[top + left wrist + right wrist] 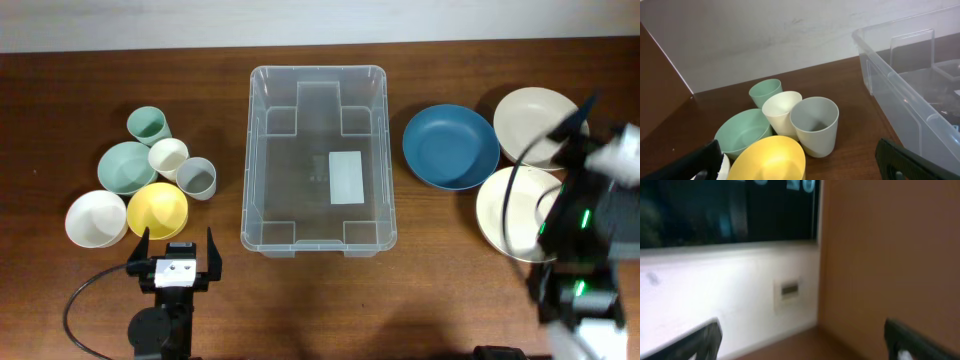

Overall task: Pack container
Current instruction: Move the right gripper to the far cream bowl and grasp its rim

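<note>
My right gripper should keep going, because the far cream bowl's outer rim [569,100] is clear of the blue plate. It should move toward that rim [573,103] until its fingers are on both sides of it.
The clear plastic container [318,160] stands mid-table with a white label on its base and nothing in it; its far left corner shows in the left wrist view [910,85]. Left of it sit a yellow bowl [157,209], a white bowl [96,217], a green bowl [127,165], a green cup [148,125], a cream cup [168,156] and a grey cup [197,178]. My left gripper [172,251] is open and empty just in front of the yellow bowl [771,159]. My right gripper [585,120] is raised at the right, blurred, open and empty.
A blue plate [450,146] and two cream bowls [536,122] [515,212] lie right of the container. The right arm's body and cable partly cover the nearer cream bowl. The right wrist view shows a wall and a brown panel.
</note>
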`<state>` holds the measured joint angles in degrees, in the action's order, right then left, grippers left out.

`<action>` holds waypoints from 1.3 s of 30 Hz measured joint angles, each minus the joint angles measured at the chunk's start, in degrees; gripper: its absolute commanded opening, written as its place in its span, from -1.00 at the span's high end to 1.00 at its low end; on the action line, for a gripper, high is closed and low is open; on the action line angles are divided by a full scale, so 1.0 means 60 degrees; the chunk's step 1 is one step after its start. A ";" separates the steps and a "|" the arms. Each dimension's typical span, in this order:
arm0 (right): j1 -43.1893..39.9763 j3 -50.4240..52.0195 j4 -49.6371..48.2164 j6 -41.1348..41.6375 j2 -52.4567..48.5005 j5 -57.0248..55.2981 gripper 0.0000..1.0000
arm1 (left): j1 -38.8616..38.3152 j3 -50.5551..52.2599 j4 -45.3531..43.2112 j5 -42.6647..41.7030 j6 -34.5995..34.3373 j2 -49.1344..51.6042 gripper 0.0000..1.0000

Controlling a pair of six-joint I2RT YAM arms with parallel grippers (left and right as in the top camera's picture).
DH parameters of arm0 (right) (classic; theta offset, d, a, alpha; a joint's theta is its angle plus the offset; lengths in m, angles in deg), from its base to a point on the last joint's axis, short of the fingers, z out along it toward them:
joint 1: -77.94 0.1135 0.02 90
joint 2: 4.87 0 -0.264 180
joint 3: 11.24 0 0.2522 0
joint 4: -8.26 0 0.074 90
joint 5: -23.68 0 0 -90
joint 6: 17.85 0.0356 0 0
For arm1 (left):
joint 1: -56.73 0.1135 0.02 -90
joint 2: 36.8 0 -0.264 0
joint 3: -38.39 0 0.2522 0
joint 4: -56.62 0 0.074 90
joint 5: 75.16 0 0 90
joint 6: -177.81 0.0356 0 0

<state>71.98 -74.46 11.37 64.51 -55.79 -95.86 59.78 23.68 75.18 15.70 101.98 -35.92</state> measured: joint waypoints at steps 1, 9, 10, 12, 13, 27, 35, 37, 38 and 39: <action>-0.0215 -0.0583 0.0474 -0.0109 -0.0495 0.0091 -0.98 | 0.0000 0.0000 -0.0007 0.0000 0.0000 0.0004 -0.99; -0.2521 -0.4743 0.3508 -0.0477 -0.3676 0.2681 -0.98 | 0.0000 0.0000 0.0004 0.0004 0.0000 0.0000 -0.99; -0.2852 -0.5176 0.3956 -0.0426 -0.4036 0.3184 -0.98 | 0.0000 0.0000 0.0000 0.0004 0.0000 0.0004 -0.99; -0.3402 -0.5847 0.4495 -0.0350 -0.4670 0.4036 -0.98 | 0.0000 0.0000 0.0000 0.0004 0.0000 0.0000 -0.99; -0.3734 -0.6145 0.4747 -0.0302 -0.5034 0.4539 -0.98 | 0.0000 0.0000 0.0004 0.0004 0.0000 0.0000 -0.99; -0.5796 -0.6422 0.6579 -0.0109 -0.7858 0.7482 -0.97 | 0.0000 0.0000 0.0000 0.0000 0.0000 0.0000 -0.99; -0.5788 -0.6426 0.6743 0.0754 -0.8688 0.8018 -0.97 | 0.0000 0.0000 0.0000 0.0004 0.0000 0.0000 -0.99; -0.5785 -0.6430 0.6739 0.0958 -0.9180 0.8087 -0.98 | 0.0000 0.0000 0.0000 0.0004 0.0000 0.0000 -0.99; -0.5774 -0.6430 0.6747 0.1024 -0.9453 0.8102 -0.98 | 0.0000 0.0000 0.0000 0.0000 0.0000 0.0000 -0.99; -0.5752 -0.6430 0.6750 0.1067 -0.9741 0.8123 -0.98 | 0.0000 0.0000 0.0000 0.0004 0.0000 0.0000 -0.99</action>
<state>37.47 -113.03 51.87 70.91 -114.23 -47.11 59.78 23.68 75.18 15.73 101.98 -35.92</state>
